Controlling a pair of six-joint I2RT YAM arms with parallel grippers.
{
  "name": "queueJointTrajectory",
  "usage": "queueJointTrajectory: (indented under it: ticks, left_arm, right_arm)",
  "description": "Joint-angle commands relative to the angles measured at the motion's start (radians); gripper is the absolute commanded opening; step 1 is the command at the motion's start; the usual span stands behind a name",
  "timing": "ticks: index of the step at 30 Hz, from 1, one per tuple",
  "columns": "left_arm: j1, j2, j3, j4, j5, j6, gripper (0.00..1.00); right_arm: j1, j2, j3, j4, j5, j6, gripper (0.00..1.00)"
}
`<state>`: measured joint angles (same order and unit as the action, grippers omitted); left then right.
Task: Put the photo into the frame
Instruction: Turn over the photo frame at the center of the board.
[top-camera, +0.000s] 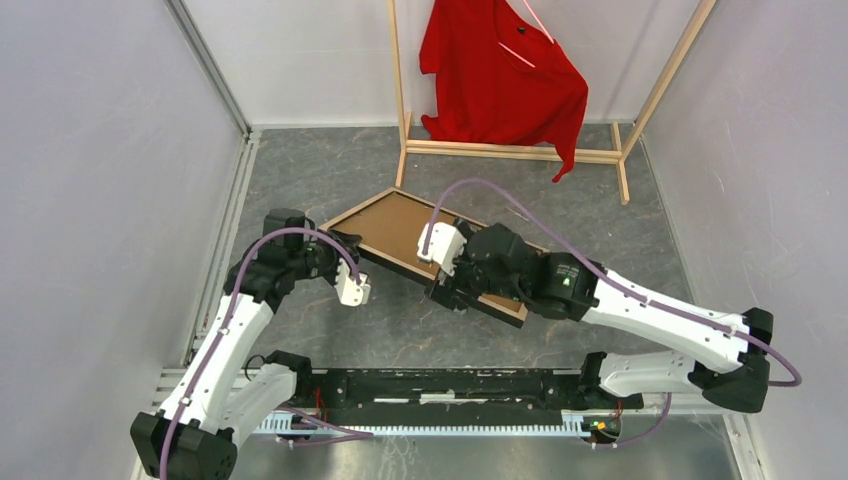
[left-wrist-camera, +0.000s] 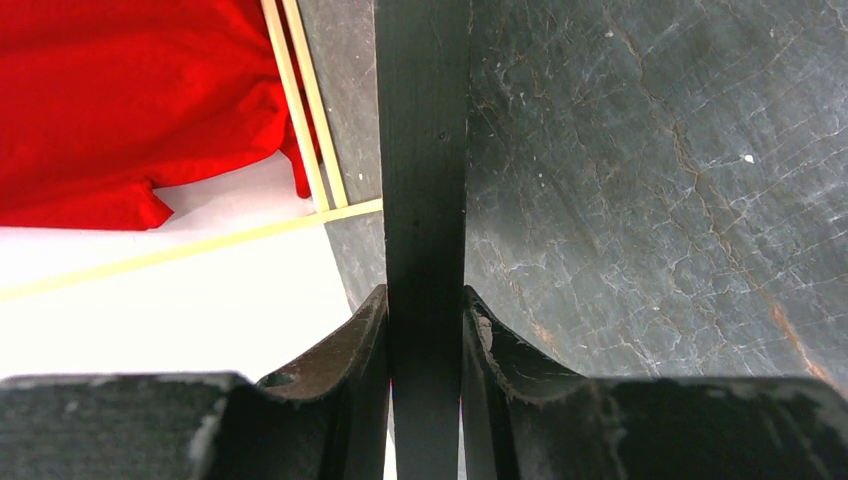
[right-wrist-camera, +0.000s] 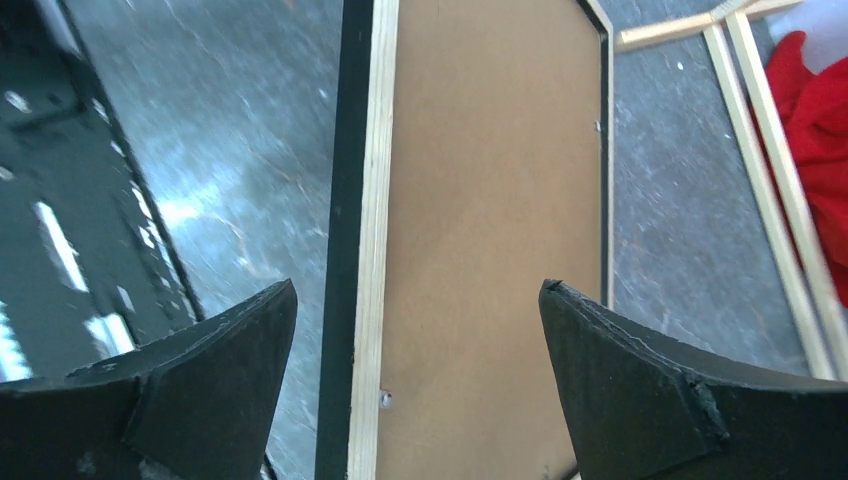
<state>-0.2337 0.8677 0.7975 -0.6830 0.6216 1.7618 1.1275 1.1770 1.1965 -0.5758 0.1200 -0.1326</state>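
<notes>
My left gripper is at one end of the frame, which it holds tilted with the back (top-camera: 392, 221) still facing up, so my right gripper should grip the frame's near bar (top-camera: 402, 267) and help flip the frame face-up.
The frame (top-camera: 400, 264) is held back-up at an angle above the grey table, light wood rails around a brown backing board (top-camera: 400, 225). My left gripper (top-camera: 345, 243) is at its left end. In the left wrist view the gripper (left-wrist-camera: 425, 310) is shut on the black outer side of the frame rail (left-wrist-camera: 425, 150), both fingers pressed against it. My right gripper (top-camera: 445, 282) hovers over the right half. It stands wide open (right-wrist-camera: 418, 300) over the wooden rail (right-wrist-camera: 372, 150) and the backing board (right-wrist-camera: 490, 150), holding nothing. The photo is hidden from view.
A wooden clothes rack (top-camera: 510, 151) with a red shirt (top-camera: 500, 70) stands at the back of the table, just beyond the frame. Grey walls close in on the left and right. The arm bases and a black rail (top-camera: 450, 385) line the near edge.
</notes>
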Motion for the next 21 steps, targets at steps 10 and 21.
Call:
queueJointTrajectory:
  ticks: [10, 21]
  left_arm:
    - [-0.001, -0.005, 0.087, -0.03, -0.005, -0.094, 0.04]
    - [-0.001, -0.017, 0.083, -0.029, -0.008, -0.11, 0.07]
  right_arm:
    - [0.158, 0.065, -0.06, 0.002, 0.28, -0.178, 0.98]
    - [0.204, 0.226, 0.042, -0.048, 0.451, -0.229, 0.41]
